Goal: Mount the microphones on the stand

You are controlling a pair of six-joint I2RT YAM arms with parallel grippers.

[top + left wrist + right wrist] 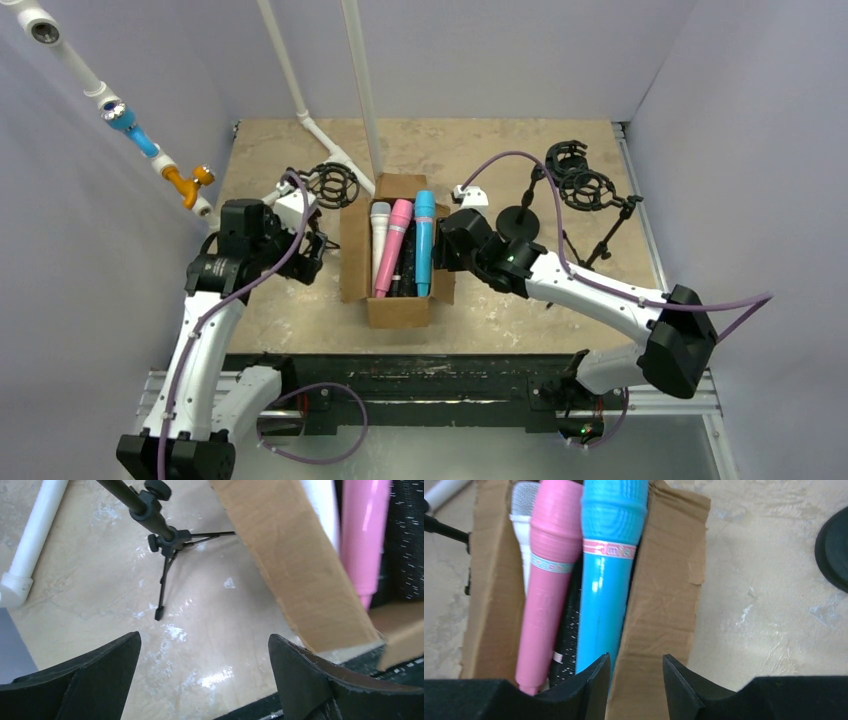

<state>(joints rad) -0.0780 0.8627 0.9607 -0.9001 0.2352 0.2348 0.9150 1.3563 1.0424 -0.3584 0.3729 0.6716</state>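
The cardboard box's side point(355, 250) next to my left gripper is free while my right gripper works across from it, so my left gripper should pinch that side point(354, 270) to keep the box steady.
Several microphones lie in a cardboard box point(355, 262): a white microphone point(380, 232), a pink microphone point(396, 245), a blue microphone point(425, 240) and a black microphone point(569, 640) beneath them. My left gripper point(312, 252) hangs just left of the box, open wide over bare table point(204, 637). My right gripper point(447, 248) is at the box's right wall, its jaws partway apart point(636, 657): one finger over the blue microphone point(606, 580), the other over the cardboard. A tripod stand point(165, 555) with a ring clip point(335, 183) stands left of the box.
Two more stands, one with a round base point(518, 222) and one a tripod, each with a ring clip, stand at the right. White PVC pipes point(360, 80) rise behind the box, and another pipe point(30, 545) lies near the left stand. Grey walls close in both sides.
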